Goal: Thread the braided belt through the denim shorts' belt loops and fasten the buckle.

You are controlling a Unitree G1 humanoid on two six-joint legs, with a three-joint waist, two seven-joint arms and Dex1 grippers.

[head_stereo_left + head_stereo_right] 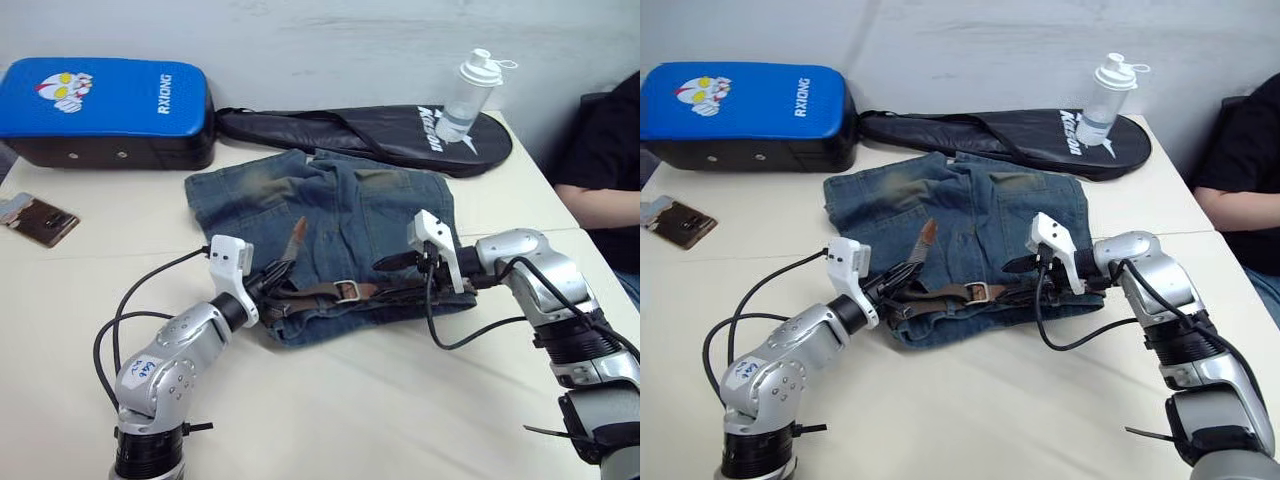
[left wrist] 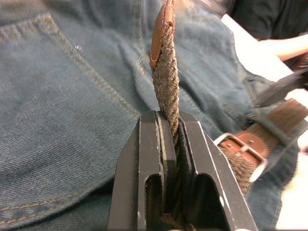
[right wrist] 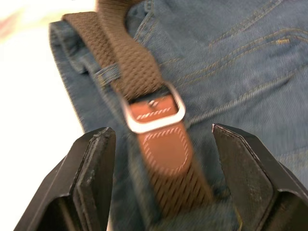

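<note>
The braided belt folds back on itself at the silver buckle. I expect its loose end to slide through the buckle's frame when I hold the buckle and pull.
The denim shorts lie flat mid-table, waistband toward me. The braided belt runs along the waistband, and its silver buckle sits near the middle. A belt loop crosses the strap beside the buckle. My left gripper is shut on the belt's free end, whose leather tip sticks up over the shorts. My right gripper hovers open just right of the buckle, its fingers either side of the strap and apart from it.
A blue pad lies at the back left, a black racket bag behind the shorts, with a clear shaker bottle on it. A small brown object is at the left edge. A person's arm rests at the right.
</note>
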